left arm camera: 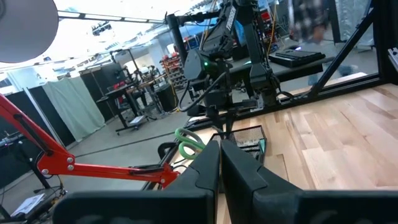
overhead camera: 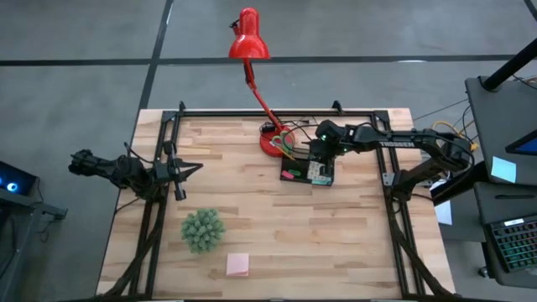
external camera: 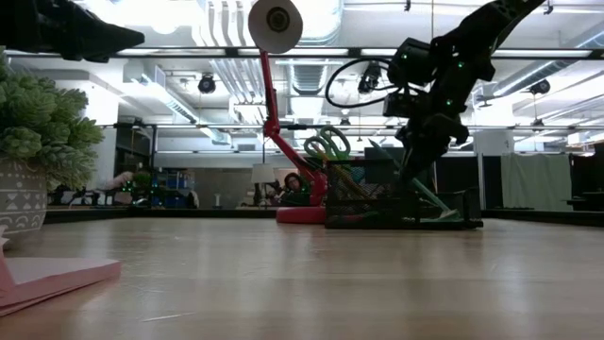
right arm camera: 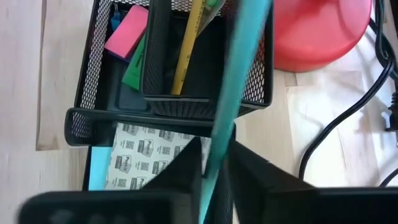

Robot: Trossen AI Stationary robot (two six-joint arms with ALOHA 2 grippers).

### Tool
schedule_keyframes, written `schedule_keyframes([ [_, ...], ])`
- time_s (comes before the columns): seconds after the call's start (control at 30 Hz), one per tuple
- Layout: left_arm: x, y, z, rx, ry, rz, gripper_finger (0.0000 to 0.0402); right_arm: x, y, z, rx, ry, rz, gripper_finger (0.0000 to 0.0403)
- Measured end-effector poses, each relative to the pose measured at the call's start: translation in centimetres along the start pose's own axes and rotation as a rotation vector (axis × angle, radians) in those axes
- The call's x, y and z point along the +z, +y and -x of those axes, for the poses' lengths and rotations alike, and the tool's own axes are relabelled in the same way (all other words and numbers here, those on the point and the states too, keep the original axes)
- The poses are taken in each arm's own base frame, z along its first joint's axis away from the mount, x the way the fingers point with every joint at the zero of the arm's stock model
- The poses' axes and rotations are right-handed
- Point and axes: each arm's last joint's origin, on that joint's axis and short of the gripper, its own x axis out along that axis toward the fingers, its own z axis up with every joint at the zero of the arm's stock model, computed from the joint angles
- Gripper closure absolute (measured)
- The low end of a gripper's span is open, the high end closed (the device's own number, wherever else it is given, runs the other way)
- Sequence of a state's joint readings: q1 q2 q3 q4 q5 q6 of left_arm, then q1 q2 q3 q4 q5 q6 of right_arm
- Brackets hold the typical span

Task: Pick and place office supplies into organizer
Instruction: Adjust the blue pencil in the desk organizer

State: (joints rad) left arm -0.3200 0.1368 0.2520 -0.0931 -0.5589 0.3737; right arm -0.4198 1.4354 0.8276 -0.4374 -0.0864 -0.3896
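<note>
My right gripper needs to lift the teal pencil (right arm camera: 235, 84), because it slants across the side of the organizer's cup, then turn the pencil upright and lower it into the cup (right arm camera: 202, 70).
The black mesh organizer (overhead camera: 286, 168) stands by the red lamp base (overhead camera: 271, 144). My right gripper (right arm camera: 214, 144) hangs over it, slanting down, shut on the teal pencil (right arm camera: 239, 68). In the organizer's cup stand a yellow pencil (right arm camera: 183, 56) and the green-handled scissors (external camera: 327, 146). Pink (right arm camera: 127, 37) and green (right arm camera: 134, 68) pieces lie in its tray, and a light-blue sticky pad (right arm camera: 99, 168) lies in its front part. A pink sticky pad (overhead camera: 237, 265) lies flat near the table's front edge. My left gripper (overhead camera: 190, 169) waits shut at the table's left. My right gripper pinches the teal pencil's shaft (right arm camera: 216, 163) between its two fingers. The fingers come from above, slanting down. The teal pencil runs crosswise to the fingers, sticking out on both sides of them, over the organizer (right arm camera: 205, 106). Where its ends lie I cannot tell.
The red desk lamp's arm (overhead camera: 262, 101) rises just behind the organizer, with black cables (right arm camera: 336, 137) beside its base. A leafy green plant (overhead camera: 202, 229) in a pot sits front left of centre. Bare wood lies between it and the organizer.
</note>
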Motion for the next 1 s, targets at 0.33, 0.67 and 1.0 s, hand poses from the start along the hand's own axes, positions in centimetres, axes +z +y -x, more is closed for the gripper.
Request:
schedule_keyframes([
  [0.33,0.0,0.0,0.0,0.000,0.000,0.000,0.0402,0.2,-0.1,0.3,0.005,0.013,-0.024,0.0386],
  [0.67,0.0,0.0,0.0,0.000,0.000,0.000,0.0402,4.1,-1.2,4.7,-0.034,-0.103,-0.068,0.0388],
  [1.0,0.0,0.0,0.0,-0.001,0.001,-0.001,0.0402,7.7,-1.7,9.2,-0.060,-0.438,-0.192,0.0389],
])
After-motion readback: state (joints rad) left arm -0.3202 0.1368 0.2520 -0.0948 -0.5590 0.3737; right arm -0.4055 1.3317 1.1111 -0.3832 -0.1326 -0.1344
